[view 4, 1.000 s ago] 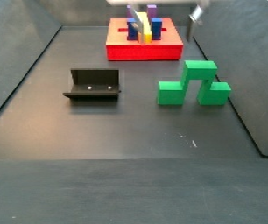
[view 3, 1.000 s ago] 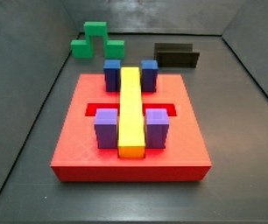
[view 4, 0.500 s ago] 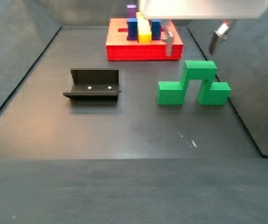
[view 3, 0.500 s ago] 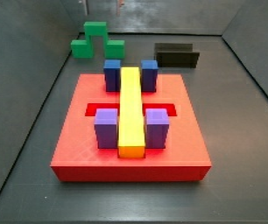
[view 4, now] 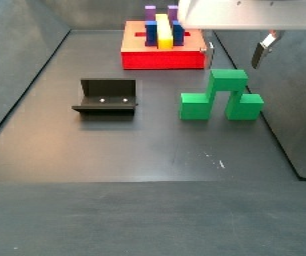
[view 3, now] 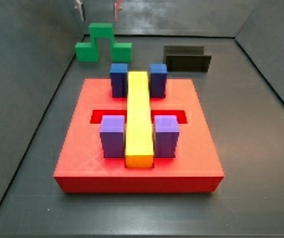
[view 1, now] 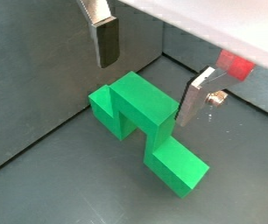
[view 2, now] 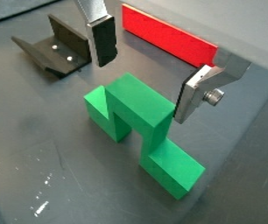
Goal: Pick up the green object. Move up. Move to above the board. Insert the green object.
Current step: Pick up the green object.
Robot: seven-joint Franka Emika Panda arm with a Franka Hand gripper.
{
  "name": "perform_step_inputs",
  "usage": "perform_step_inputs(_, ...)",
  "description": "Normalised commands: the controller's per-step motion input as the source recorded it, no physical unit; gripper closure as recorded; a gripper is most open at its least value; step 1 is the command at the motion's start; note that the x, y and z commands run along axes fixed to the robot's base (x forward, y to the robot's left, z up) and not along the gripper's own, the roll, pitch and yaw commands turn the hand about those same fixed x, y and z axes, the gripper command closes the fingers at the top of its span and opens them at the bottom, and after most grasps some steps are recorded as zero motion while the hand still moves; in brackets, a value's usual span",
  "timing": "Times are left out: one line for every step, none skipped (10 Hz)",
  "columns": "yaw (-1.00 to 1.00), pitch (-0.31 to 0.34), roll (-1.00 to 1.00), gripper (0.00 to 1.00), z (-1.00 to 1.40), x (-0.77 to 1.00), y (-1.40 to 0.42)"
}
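Observation:
My gripper is to insert the green object, which will then straddle the yellow bar and sink its feet into the open slots on either side of the bar.
The green object, a bright green bridge-like piece with a raised middle cube, stands on the dark floor next to a side wall; it also shows in the other side view and in both wrist views. My gripper hangs open just above it, with nothing between the fingers. In both wrist views the gripper straddles the raised middle cube from above, not touching. The board is a red slab, apart from the green object.
On the board lie a long yellow bar, two blue blocks and two purple blocks. The dark fixture stands on the floor across from the green object. Dark walls enclose the floor close to the green object.
The gripper has moved from beside the board towards the green object and now hangs over it. The green object, the board and the fixture have not moved.

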Motion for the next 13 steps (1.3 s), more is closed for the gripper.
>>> perform_step_inputs(0.0,0.0,0.0,0.0,-0.28,0.0,0.0)
perform_step_inputs(0.0,0.0,0.0,0.0,-0.28,0.0,0.0)
perform_step_inputs(0.0,0.0,0.0,0.0,-0.29,0.0,0.0)
perform_step_inputs(0.01,0.0,0.0,0.0,-0.31,0.0,0.0)
perform_step_inputs(0.01,-0.001,0.01,0.0,-0.32,0.0,0.0)
perform_step_inputs(0.02,-0.001,0.04,0.0,-0.33,0.0,0.0)
perform_step_inputs(0.03,0.0,0.05,0.0,-0.34,0.0,0.0)
perform_step_inputs(0.03,0.0,0.05,0.0,-0.31,0.0,0.03)
perform_step_inputs(0.0,0.0,0.0,0.0,-0.19,-0.03,0.11)
perform_step_inputs(0.0,0.0,-0.01,0.0,-0.02,0.0,0.05)
perform_step_inputs(0.0,0.0,0.0,0.0,-0.04,0.0,0.0)
perform_step_inputs(0.0,0.0,0.0,0.0,-0.13,0.0,-0.07)
perform_step_inputs(0.0,0.009,0.0,0.0,-0.05,0.0,-0.04)
